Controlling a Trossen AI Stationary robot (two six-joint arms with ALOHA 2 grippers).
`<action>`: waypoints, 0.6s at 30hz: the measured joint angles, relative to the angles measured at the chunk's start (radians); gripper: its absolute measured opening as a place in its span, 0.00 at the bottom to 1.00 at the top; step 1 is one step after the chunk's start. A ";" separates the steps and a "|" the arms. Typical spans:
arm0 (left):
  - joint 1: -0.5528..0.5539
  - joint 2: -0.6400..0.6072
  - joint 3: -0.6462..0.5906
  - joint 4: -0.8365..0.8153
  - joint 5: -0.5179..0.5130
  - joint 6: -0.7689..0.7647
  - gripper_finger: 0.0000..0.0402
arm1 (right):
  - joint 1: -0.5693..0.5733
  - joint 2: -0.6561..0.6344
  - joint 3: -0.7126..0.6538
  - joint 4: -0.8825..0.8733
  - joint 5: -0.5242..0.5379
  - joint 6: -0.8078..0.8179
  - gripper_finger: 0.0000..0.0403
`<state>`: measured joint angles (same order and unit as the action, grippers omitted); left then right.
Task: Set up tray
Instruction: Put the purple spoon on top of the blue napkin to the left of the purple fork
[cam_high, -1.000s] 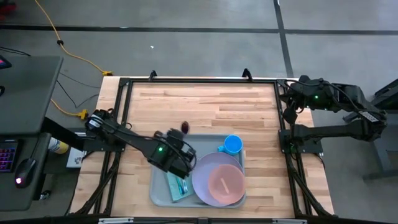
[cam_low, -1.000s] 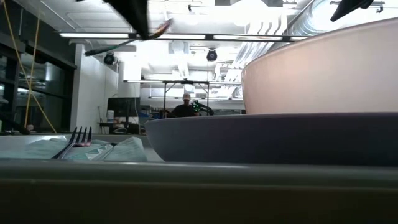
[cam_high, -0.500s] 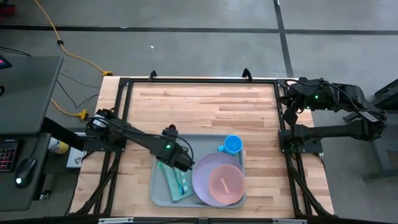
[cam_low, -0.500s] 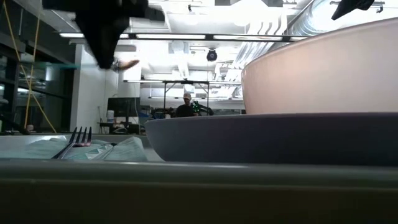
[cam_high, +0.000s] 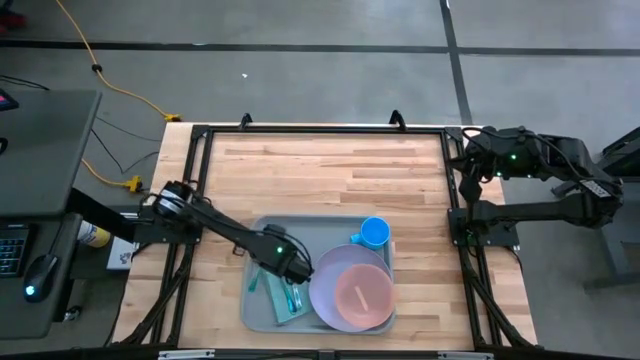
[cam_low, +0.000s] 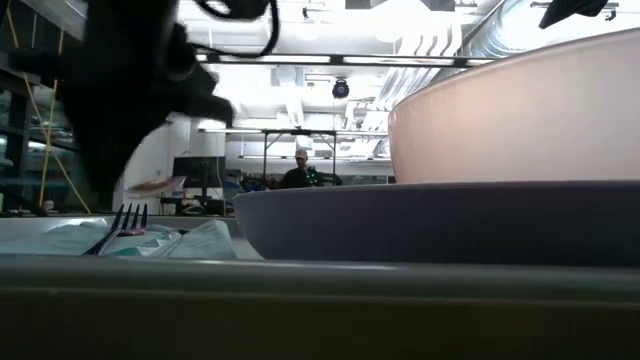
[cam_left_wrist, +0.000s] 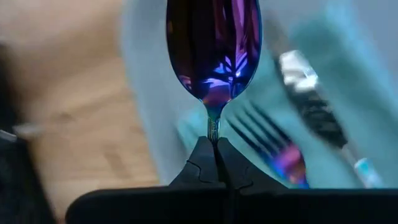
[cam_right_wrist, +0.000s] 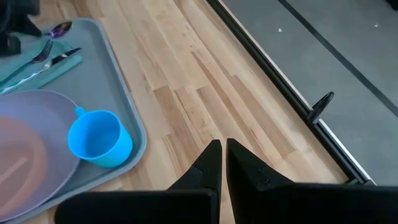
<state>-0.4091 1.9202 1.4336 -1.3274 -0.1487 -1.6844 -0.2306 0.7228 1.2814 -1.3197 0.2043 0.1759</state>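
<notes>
My left gripper needs to turn the spoon (cam_left_wrist: 214, 53) to line up with the fork before it lowers the spoon onto the napkin (cam_high: 290, 309), because the spoon points crooked to the fork.
The pale grey-green tray (cam_high: 330, 232) lies at the table's near middle. On its left part a teal napkin (cam_high: 280, 300) bears a fork (cam_left_wrist: 273, 152) and a knife (cam_left_wrist: 311, 93). My left gripper (cam_high: 290, 268) is over that part, shut on an iridescent purple spoon (cam_left_wrist: 214, 50). The spoon's bowl hangs by the tray's left rim and also shows in the right wrist view (cam_right_wrist: 60, 28). My right gripper (cam_right_wrist: 221, 152) is shut and empty above the table's far right corner. My left gripper pinches the spoon's thin handle (cam_left_wrist: 213, 127) just behind the bowl between its two fingers. The spoon sticks out ahead of the fingers toward the tray's far rim. In the low view the bowl (cam_low: 150, 185) hangs clear above the tray.
A lavender plate (cam_high: 325, 290) with a pink bowl (cam_high: 362, 295) on it fills the tray's near right. A blue cup (cam_high: 374, 232) stands at the tray's far right. Bare wood (cam_high: 330, 165) lies beyond the tray. A person (cam_low: 297, 172) stands far back in the room.
My left gripper has gone toward the near edge and down over the tray's left part, turning as it went. The spoon's bowl, which was past the tray's far rim, has swung in by the tray's left rim and come lower.
</notes>
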 joint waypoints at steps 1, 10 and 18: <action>-0.009 0.010 -0.009 0.025 0.024 0.000 0.03 | 0.000 -0.001 0.000 0.000 -0.003 0.000 0.00; -0.081 0.067 -0.009 0.086 0.171 -0.015 0.03 | 0.000 -0.006 0.000 -0.003 -0.013 0.007 0.00; -0.078 0.080 0.002 0.079 0.208 -0.022 0.03 | 0.000 -0.004 0.000 -0.002 -0.013 0.003 0.00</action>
<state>-0.4871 2.0006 1.4355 -1.2481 0.0594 -1.7065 -0.2302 0.7189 1.2812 -1.3216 0.1909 0.1784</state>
